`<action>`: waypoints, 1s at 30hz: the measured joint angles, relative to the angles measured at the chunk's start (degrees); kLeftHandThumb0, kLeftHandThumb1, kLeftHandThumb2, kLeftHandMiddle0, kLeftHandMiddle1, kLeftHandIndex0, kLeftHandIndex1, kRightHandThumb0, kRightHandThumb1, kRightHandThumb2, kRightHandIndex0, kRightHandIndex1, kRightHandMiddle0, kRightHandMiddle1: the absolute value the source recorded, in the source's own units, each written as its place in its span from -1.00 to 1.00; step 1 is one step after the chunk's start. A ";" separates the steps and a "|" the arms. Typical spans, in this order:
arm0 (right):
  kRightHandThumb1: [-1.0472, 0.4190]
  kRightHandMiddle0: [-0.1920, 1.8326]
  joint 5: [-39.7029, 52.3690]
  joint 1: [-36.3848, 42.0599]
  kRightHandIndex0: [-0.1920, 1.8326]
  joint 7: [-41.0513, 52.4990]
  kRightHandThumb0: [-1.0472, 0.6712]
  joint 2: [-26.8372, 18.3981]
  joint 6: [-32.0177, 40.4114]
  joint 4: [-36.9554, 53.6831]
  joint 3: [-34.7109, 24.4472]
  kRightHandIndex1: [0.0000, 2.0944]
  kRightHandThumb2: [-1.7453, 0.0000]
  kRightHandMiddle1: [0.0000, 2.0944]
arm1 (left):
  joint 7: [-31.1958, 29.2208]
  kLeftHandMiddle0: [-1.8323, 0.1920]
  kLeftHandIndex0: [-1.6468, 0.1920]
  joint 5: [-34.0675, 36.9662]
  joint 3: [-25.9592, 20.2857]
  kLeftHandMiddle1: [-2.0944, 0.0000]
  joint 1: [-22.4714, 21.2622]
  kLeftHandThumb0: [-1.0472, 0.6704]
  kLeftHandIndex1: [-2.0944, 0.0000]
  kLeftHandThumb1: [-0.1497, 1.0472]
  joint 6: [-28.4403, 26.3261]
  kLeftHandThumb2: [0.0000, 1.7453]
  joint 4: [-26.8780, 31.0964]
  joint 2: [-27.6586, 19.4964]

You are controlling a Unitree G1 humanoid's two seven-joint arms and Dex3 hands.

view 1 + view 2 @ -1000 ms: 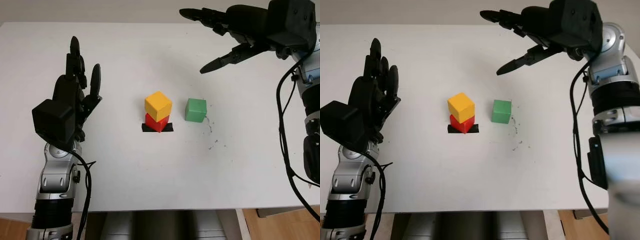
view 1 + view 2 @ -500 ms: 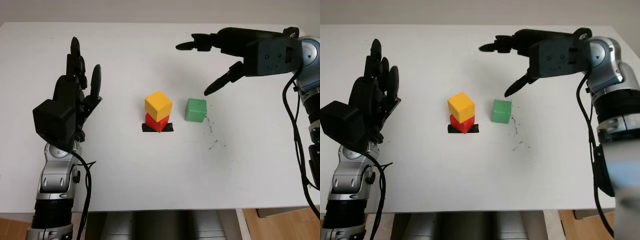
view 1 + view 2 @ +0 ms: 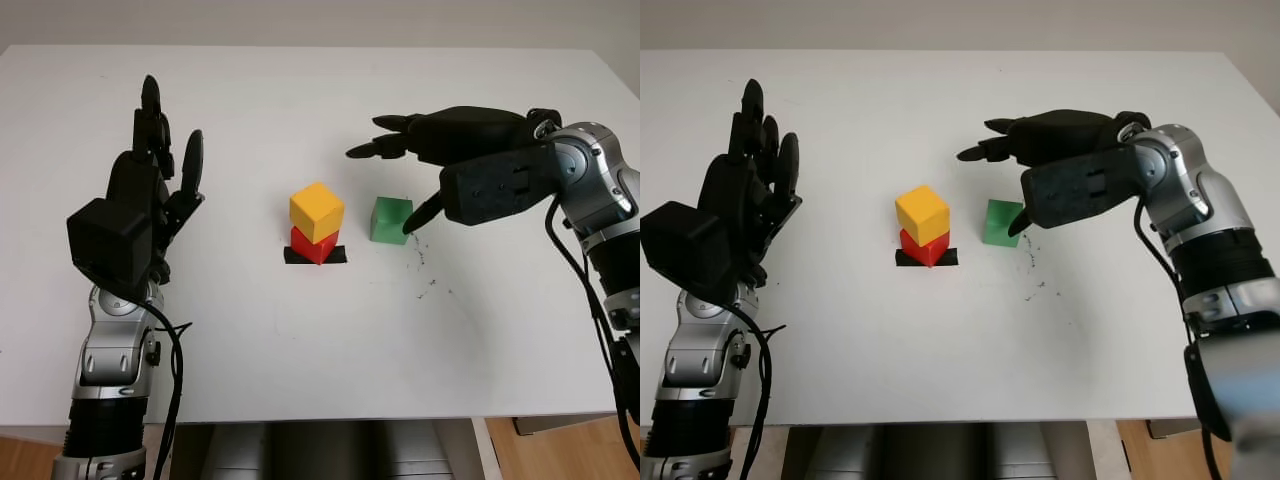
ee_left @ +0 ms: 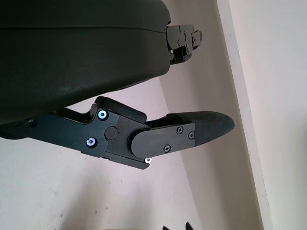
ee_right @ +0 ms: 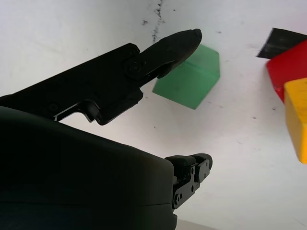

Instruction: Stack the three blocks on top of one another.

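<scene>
The green block (image 3: 391,220) will land flat and stay put when I lower it onto the yellow block's flat top (image 3: 317,199), because that top sits level over the red block.
A yellow block (image 3: 316,211) sits on a red block (image 3: 309,244), which stands on a strip of black tape (image 3: 315,256) near the table's middle. To their right a green block (image 3: 390,219) rests alone on the white table (image 3: 300,330); it also shows as the green block (image 5: 188,79) in the right wrist view. My right hand (image 3: 402,178) is open and hangs just above and right of the green block, thumb tip by its right side, other fingers over its far edge. My left hand (image 3: 150,180) is open, held upright at the left, well away from the blocks.
Small dark scuff marks (image 3: 425,270) dot the table right of the green block. The table's front edge (image 3: 330,418) runs along the bottom of the head views, with floor below it.
My right hand has come down and toward me from high over the far right of the table to just above the green block. The blocks and my left hand have not moved.
</scene>
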State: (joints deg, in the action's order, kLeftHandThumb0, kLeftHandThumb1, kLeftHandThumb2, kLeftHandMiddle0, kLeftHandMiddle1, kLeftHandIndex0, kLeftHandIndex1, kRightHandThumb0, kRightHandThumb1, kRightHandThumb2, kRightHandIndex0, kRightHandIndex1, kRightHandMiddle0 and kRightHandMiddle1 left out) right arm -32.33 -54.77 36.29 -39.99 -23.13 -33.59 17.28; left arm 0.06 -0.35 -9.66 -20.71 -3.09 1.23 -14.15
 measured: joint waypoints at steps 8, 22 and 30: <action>-0.78 -0.43 -4.24 4.82 -0.76 -5.40 -0.74 -0.78 1.93 4.96 0.29 -0.92 0.92 -0.90 | -0.04 0.94 0.94 0.01 0.01 0.95 0.03 -0.58 0.95 1.00 -0.93 -0.35 0.27 0.00; -0.86 -0.35 -9.77 10.68 -0.68 -12.90 -0.70 0.66 10.48 11.59 0.34 -0.92 0.93 -0.89 | -0.05 0.94 0.94 0.22 -0.02 0.95 0.03 -0.58 0.95 1.00 -1.25 -0.37 0.34 0.00; -0.89 -0.23 -9.22 11.91 -0.57 -16.79 -0.56 2.05 10.32 10.99 0.59 -0.90 0.93 -0.78 | -0.20 0.94 0.93 0.26 -0.02 0.95 0.03 -0.58 0.95 1.00 -0.96 -0.37 0.33 0.00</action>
State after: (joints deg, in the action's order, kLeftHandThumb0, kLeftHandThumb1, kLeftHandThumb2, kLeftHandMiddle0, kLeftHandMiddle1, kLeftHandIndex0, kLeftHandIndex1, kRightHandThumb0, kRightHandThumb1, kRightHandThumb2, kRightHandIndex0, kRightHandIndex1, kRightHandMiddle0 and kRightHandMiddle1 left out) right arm -41.55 -42.86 19.50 -37.94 -12.81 -22.60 17.87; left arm -0.14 -0.09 -9.68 -20.67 -4.06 1.56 -14.15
